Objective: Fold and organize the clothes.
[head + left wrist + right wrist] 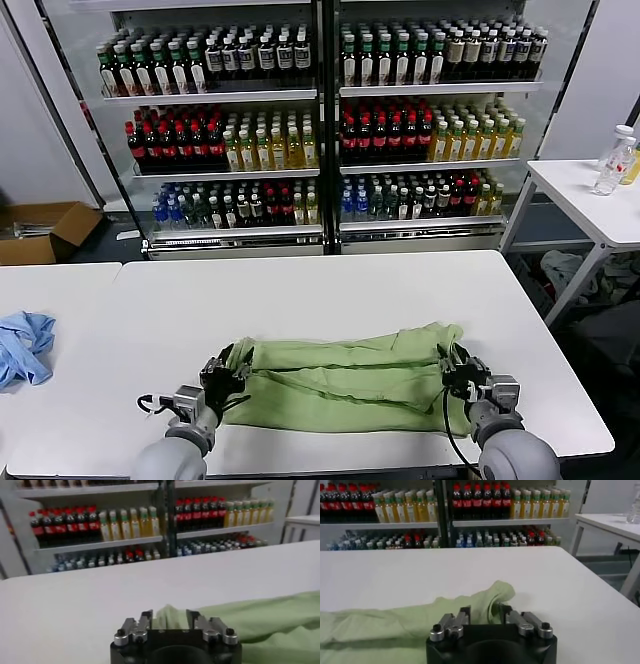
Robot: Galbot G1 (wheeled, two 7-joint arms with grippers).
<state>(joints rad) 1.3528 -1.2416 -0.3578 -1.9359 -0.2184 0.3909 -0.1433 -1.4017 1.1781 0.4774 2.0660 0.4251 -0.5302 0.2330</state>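
Observation:
The light green shirt (425,345) is stretched out long toward the robot's right gripper, so the left gripper should pull the bunched end (243,352) toward the blue cloth before folding it over.
The light green shirt (345,385) lies as a long band across the near part of the white table (300,290), plain side up, with no print or buttons showing. My left gripper (226,377) is at the shirt's left end, and its fingers (146,621) are opening at a raised bunch of green fabric (167,616). My right gripper (459,368) is at the shirt's right end, and its fingers (464,616) are opening at gathered fabric (482,605). A fold of the shirt sticks up just beyond them.
A crumpled blue cloth (22,345) lies at the table's left edge. A drinks cooler (320,120) full of bottles stands behind. A side table (590,190) with bottles is at the right, and a cardboard box (45,230) sits on the floor at the left.

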